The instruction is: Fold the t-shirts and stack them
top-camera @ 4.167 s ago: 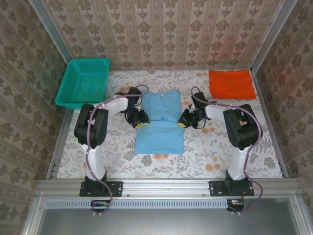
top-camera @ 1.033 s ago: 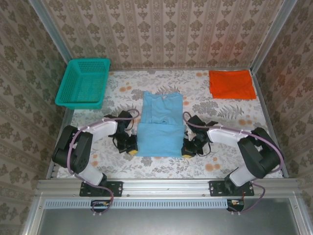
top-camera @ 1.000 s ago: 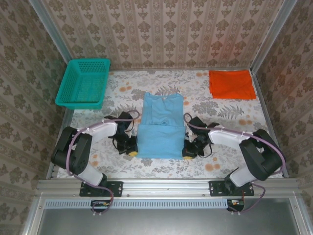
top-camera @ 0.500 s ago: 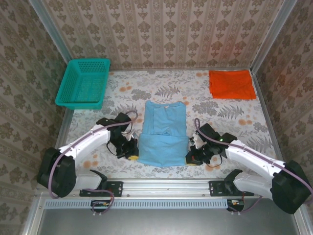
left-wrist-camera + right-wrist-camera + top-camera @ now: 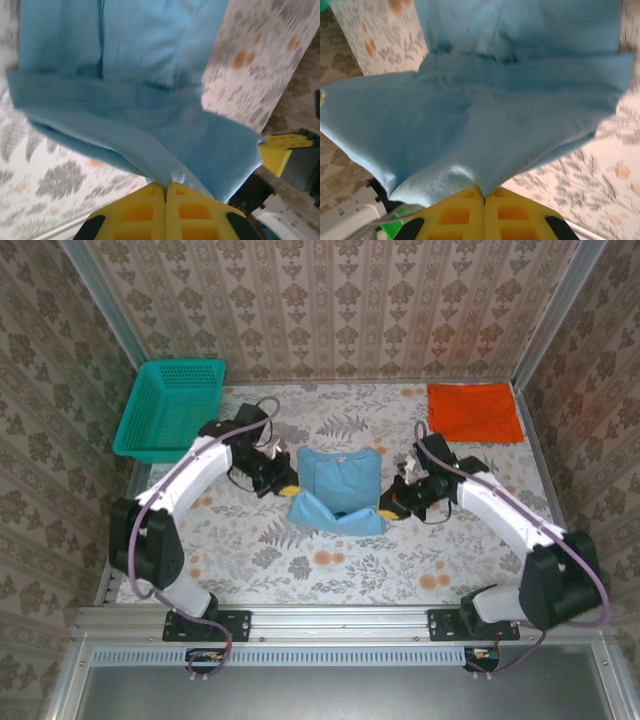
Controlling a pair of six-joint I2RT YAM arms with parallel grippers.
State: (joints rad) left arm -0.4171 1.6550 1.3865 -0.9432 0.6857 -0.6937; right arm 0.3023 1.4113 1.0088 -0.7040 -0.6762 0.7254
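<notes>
I should go on moving my left gripper toward the blue shirt's far edge point(image 5: 338, 453) and let go there, because both grippers hold the lifted part's corners point(image 5: 303, 503) and the rest lies flat.
The light blue t-shirt point(image 5: 338, 485) lies mid-table, its near part lifted and hanging between my grippers. My left gripper point(image 5: 287, 488) is shut on the shirt's left corner, and in the left wrist view the blue cloth point(image 5: 150, 100) runs pinched between its yellow fingers point(image 5: 137, 212). My right gripper point(image 5: 388, 510) is shut on the right corner; the right wrist view has the cloth point(image 5: 485, 115) bunched into its fingertips point(image 5: 512, 212). The orange-red t-shirt point(image 5: 474, 412) lies folded flat at the back right corner.
A teal mesh basket point(image 5: 172, 408) stands at the back left, flat on the table. Metal frame rails run along the table's left and right edges. Floral tablecloth point(image 5: 330, 560) lies bare in front of the blue shirt.
Both grippers have risen and moved away from the near edge, carrying the blue shirt's near hem up off the table. The orange-red shirt and basket stayed put.
</notes>
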